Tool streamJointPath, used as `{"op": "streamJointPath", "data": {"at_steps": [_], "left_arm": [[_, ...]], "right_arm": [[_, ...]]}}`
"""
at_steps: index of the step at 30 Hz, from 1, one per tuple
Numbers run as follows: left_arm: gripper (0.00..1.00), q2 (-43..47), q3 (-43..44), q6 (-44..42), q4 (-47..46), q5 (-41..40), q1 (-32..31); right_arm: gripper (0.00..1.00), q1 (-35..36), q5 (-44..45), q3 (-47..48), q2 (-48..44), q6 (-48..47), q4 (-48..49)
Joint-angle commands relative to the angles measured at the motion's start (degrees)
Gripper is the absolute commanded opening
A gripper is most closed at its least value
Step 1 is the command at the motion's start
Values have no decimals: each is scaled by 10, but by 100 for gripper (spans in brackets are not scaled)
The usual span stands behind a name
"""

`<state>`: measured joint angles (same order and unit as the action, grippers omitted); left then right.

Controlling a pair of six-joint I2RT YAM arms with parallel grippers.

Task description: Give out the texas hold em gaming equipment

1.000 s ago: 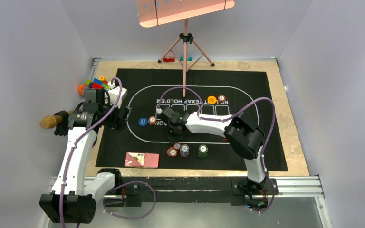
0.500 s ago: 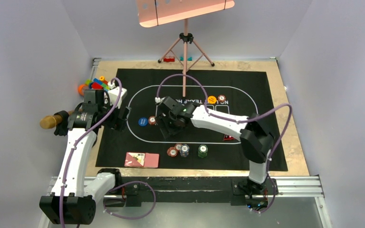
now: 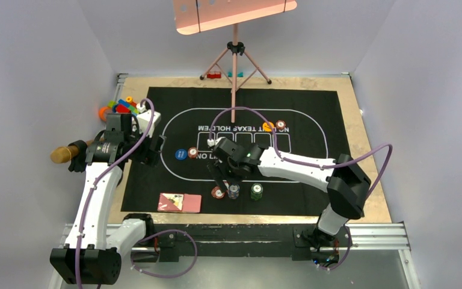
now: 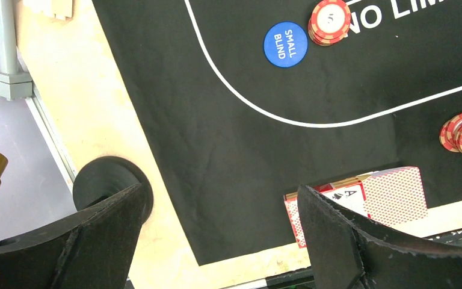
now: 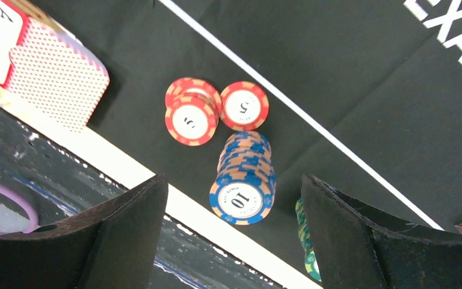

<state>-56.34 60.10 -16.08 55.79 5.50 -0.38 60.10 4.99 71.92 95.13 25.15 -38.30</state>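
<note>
The blue-and-orange stack has loose, slightly uneven rims, so its top chips will come away together when I lift, and the rest will stay standing.
My right gripper hangs open over the near chip stacks, holding nothing. Below its fingers stands a blue-and-orange stack of chips marked 10. Red chips lie beside it, and a green stack is partly hidden by one finger. The pink-backed cards lie at the mat's near edge. A blue button has red chips next to it. An orange button and a chip lie farther back. My left gripper is open and empty.
The black printed mat covers most of the wooden board. Colourful toy blocks sit at the back left off the mat. A pink tripod stands at the far edge. The metal rail runs along the near edge.
My right gripper has swung from beside the blue button back to the near chip stacks, and its jaws have opened. The left arm has not moved.
</note>
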Motion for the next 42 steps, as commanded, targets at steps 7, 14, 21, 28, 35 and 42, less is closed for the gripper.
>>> {"op": "streamJointPath", "data": {"at_steps": [7,14,21,28,35,42], "left_arm": [[100,2,4,-2,-2,3,4],[100,3,6,-1,1,3,4],[100,0,10,1,4,5,4],[100,-1,13,0,6,5,4],[100,-1,9,0,5,5,4],[100,0,7,-2,1,6,4]], "right_arm": [[81,29,36,-24,2,-5,9],[74,29,46,-43,14,-7,19],[62,29,45,-50,14,-2,26],[45,29,46,-45,1,2,24],[34,29,46,-32,-8,3,12],[23,29,54,4,-27,2,-16]]}}
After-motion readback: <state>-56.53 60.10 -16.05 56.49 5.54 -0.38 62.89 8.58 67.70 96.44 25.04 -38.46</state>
